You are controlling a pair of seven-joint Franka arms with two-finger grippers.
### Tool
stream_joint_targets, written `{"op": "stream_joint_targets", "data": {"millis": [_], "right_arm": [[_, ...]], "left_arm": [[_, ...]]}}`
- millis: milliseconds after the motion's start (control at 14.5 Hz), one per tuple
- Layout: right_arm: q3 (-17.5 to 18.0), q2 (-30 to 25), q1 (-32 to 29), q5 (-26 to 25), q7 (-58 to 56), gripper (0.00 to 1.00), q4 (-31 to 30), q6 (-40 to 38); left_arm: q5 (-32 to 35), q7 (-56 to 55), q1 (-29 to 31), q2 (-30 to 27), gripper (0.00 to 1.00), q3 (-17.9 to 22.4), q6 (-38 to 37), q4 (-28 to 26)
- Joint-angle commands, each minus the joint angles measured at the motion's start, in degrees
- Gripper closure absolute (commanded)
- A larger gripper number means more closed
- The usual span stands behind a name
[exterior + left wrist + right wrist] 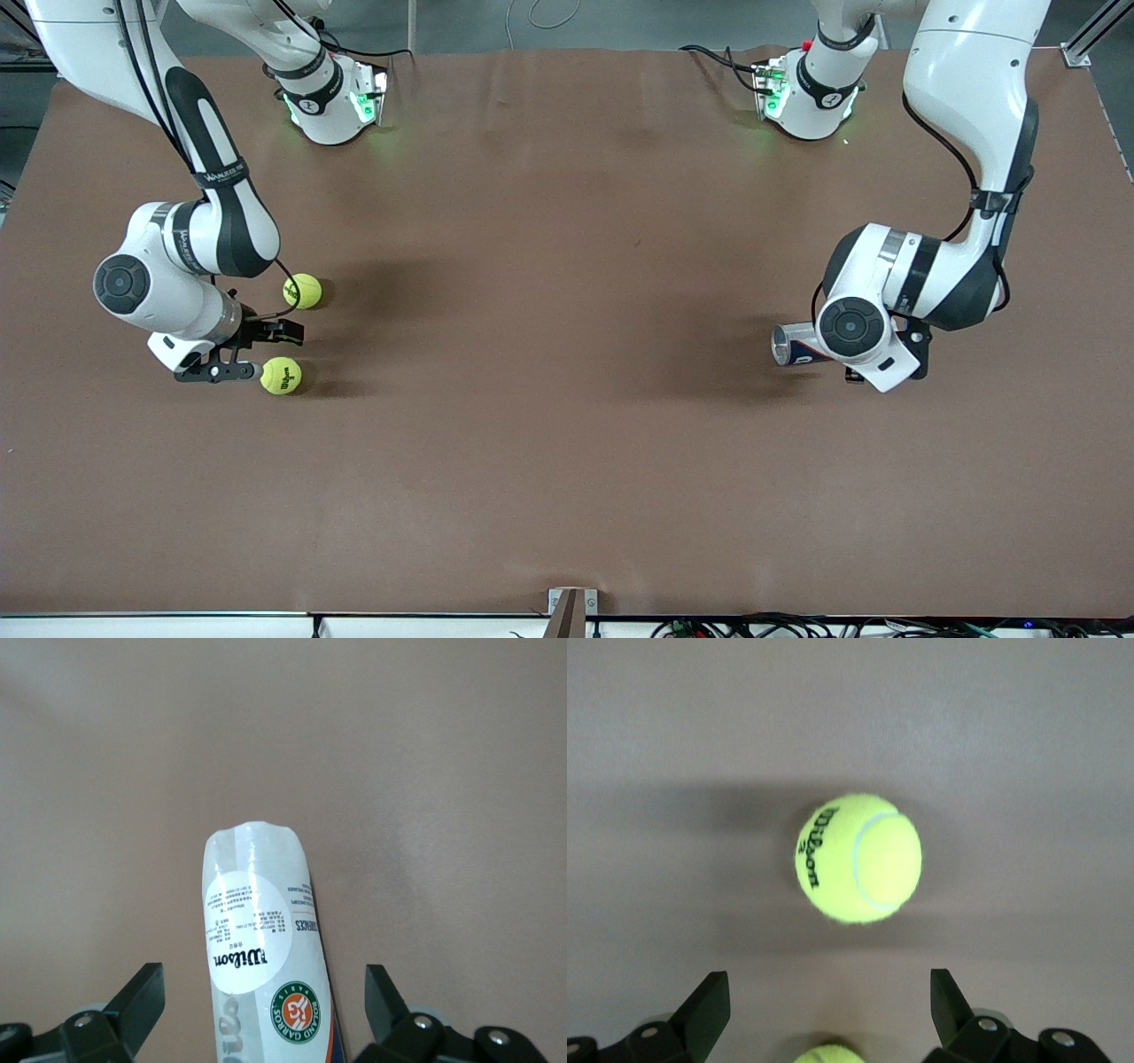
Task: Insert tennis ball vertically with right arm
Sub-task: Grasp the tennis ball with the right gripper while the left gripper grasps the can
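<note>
The nearer tennis ball [282,376] will sink inside when the robot puts it in, because the ball can's round end [782,346] looks hollow and about as wide as a ball.
Two yellow tennis balls lie on the brown table at the right arm's end, one [302,291] farther from the front camera and one [281,376] nearer. My right gripper [252,354] hangs open and empty just above the table by them. In the right wrist view one ball [858,858] lies ahead of the gripper [829,992], and another [827,1054] peeks in at the edge between the fingers. A Wilson ball can [797,346] lies on its side at the left arm's end. My left gripper [264,992] is open and straddles the can [257,930] without touching it.
The arm bases [332,102] [811,97] stand along the table's farthest edge. A small bracket [571,611] sits at the middle of the edge nearest the front camera, with cables below it. The bare brown table [549,354] stretches between the two arms.
</note>
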Motion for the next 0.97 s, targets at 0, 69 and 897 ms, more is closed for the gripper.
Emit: {"op": "stream_joint_targets", "data": {"millis": [0,69,897], "right_arm": [[-0.14,3.72,-0.12,-0.52,-2.46,0.0,4.24,-0.13],[-0.14,4.6,-0.38,-0.52,-4.04,0.0,5.03,-0.04],[-0.14,9.88,-0.47,-0.43,-5.29,0.0,8.37,2.86]], "left_arm": [[4.47,-6.36,-0.7,2.88,0.0,0.03,2.01,-0.67],[5.27,-7.26,-0.79,3.5,0.0,0.03,2.44,-1.37],[8.36,-12.18,-2.02,4.29,0.06,-0.23,7.37,-6.38]]}}
